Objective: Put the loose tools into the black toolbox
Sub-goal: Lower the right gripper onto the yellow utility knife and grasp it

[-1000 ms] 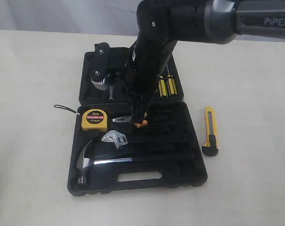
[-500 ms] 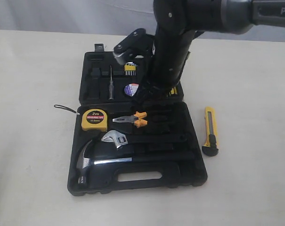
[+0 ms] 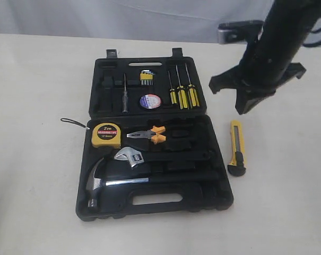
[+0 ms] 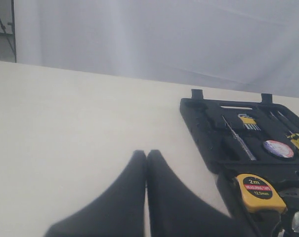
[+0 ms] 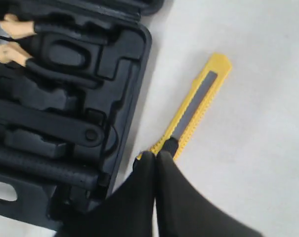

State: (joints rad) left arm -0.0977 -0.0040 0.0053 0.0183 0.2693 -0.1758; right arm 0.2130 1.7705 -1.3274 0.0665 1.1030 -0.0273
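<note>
The utility knife (image 5: 194, 106) lies at a slant to my right gripper's closed fingers, so next I open the fingers, turn them in line with the knife and close them around its body (image 3: 237, 146).
The black toolbox (image 3: 222, 197) lies open in the middle of the table. In its lower tray sit the yellow tape measure (image 3: 106, 134) and the orange-handled pliers (image 3: 148, 135); the small tape roll (image 3: 150, 101) rests in the lid half. On the table to the right of the box lies the yellow-black utility knife (image 3: 236, 149). My right gripper (image 3: 245, 109) hangs shut and empty above the knife's far end; in the right wrist view its tips (image 5: 155, 155) overlap the knife (image 5: 193, 106). My left gripper (image 4: 146, 154) is shut over bare table, left of the box (image 4: 198, 118).
A chrome hammer (image 3: 96, 183) and an adjustable wrench (image 3: 129, 156) fill the lower tray. Yellow-handled screwdrivers (image 3: 181, 93) and hex keys (image 3: 146, 78) sit in the lid. Bare table surrounds the box on all sides; a pale curtain backs the scene.
My right arm has lifted off the pliers, which stay in the tray, and swung right out of the box to above the utility knife.
</note>
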